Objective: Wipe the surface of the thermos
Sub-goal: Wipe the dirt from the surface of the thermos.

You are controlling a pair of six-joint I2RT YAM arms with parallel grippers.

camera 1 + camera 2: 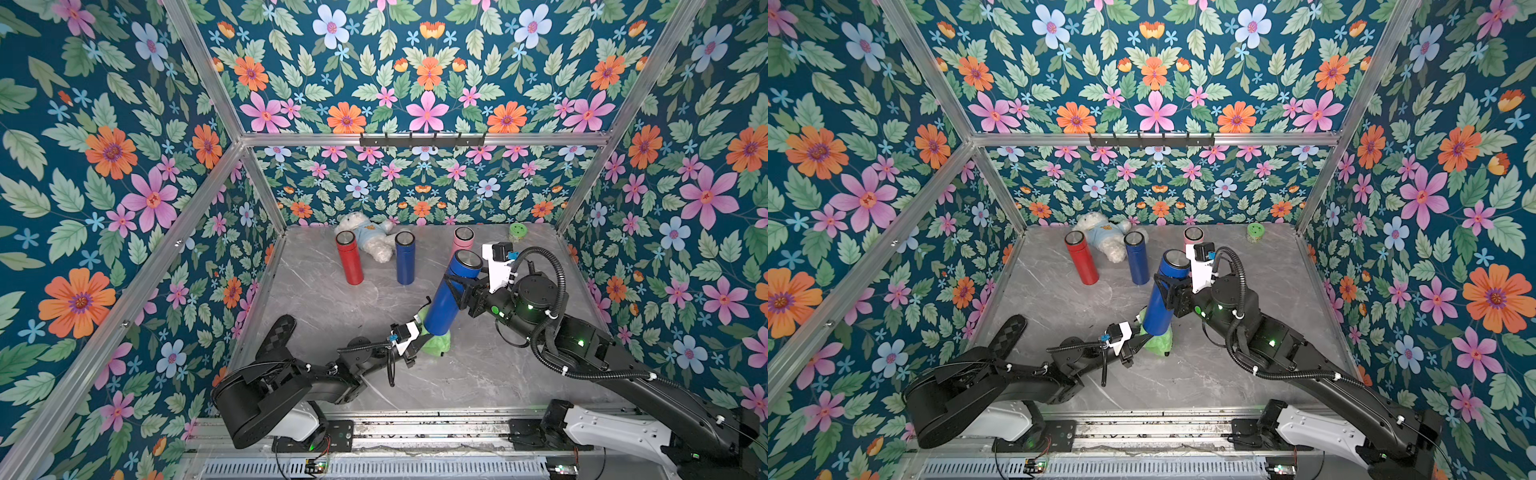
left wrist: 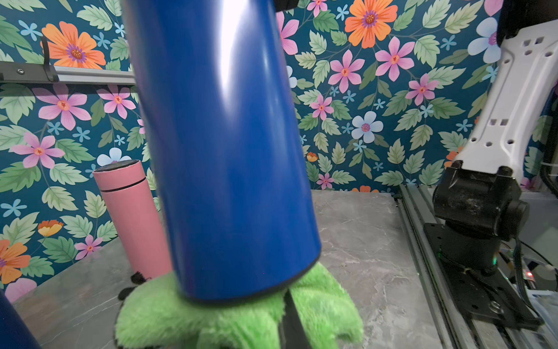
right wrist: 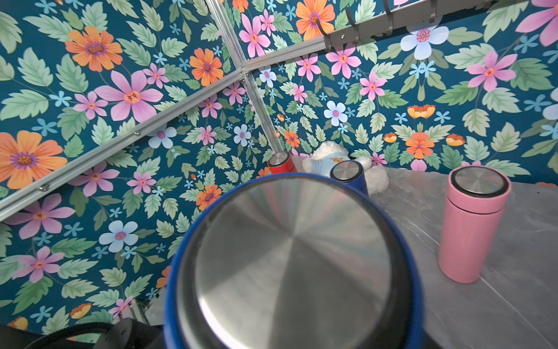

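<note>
My left gripper keeps moving down and then lets go of the green cloth there, since the cloth is at the blue thermos's bottom end [image 1: 436,328] over open grey table [image 1: 440,362].
A tall blue thermos [image 1: 449,297] [image 1: 1160,297] with a steel lid hangs tilted over the middle of the grey table, its base low. My right gripper [image 1: 460,291] [image 1: 1169,291] is shut around its upper body from the right. The right wrist view shows mostly the thermos lid [image 3: 290,263], which hides the jaws. My left gripper [image 1: 424,326] [image 1: 1140,328] is shut on a fluffy green cloth [image 1: 436,345] [image 1: 1158,345] that presses against the thermos's bottom end. In the left wrist view the thermos [image 2: 229,151] stands on the cloth [image 2: 196,323], with one dark finger [image 2: 291,323] showing through the fluff.
At the back stand a red thermos [image 1: 349,259], a second blue thermos [image 1: 405,259] and a pink thermos [image 1: 461,241], with a white teddy bear [image 1: 370,237] behind them. A green round jar [image 1: 518,230] sits at the back right. A black patterned object [image 1: 278,332] lies left.
</note>
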